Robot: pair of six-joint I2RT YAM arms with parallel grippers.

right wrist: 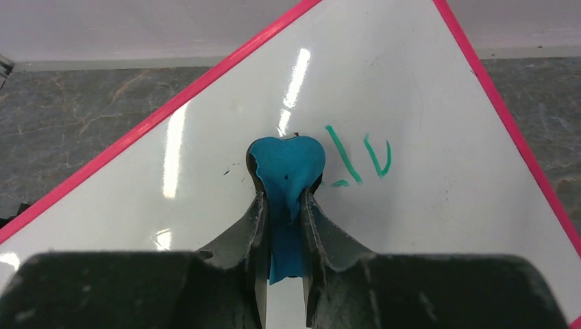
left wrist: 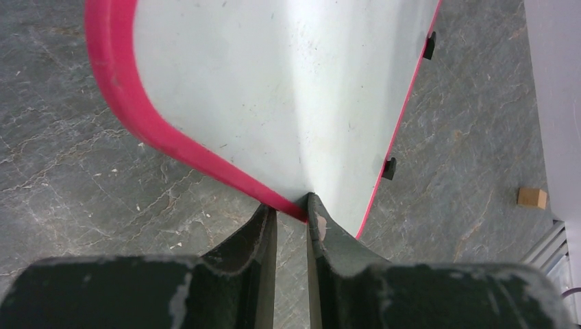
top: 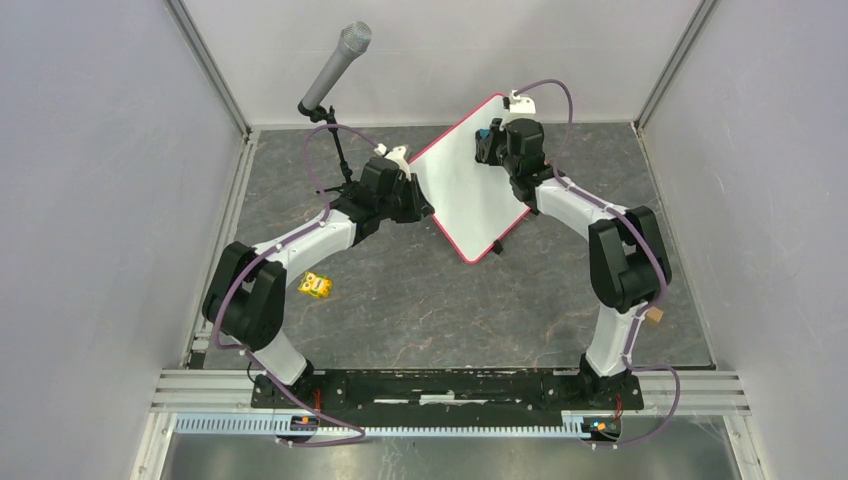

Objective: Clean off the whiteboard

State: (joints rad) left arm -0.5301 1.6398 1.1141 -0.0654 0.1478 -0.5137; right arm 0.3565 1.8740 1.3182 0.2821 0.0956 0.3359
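Next, my right gripper wipes the blue cloth over the marks toward the pink-red frame (right wrist: 508, 123) beyond, because green marks (right wrist: 344, 155) are still there beside the cloth, away from my left gripper.
The whiteboard (top: 458, 190), white with a thin pink-red frame, is held tilted above the table, one corner pointing up. My left gripper (top: 425, 205) is shut on its left edge; in the left wrist view the fingertips (left wrist: 291, 205) pinch the red frame (left wrist: 205, 161). My right gripper (top: 487, 140) is shut on a blue cloth (right wrist: 286, 164) that presses against the board's face (right wrist: 425, 226). Green handwritten marks (right wrist: 360, 157) lie just to the right of the cloth.
A microphone (top: 335, 65) on a black stand rises at the back left. A small yellow object (top: 317, 286) lies by the left arm, and a wooden block (top: 655, 316) by the right arm. Black feet (left wrist: 389, 168) stick out from the board's edge.
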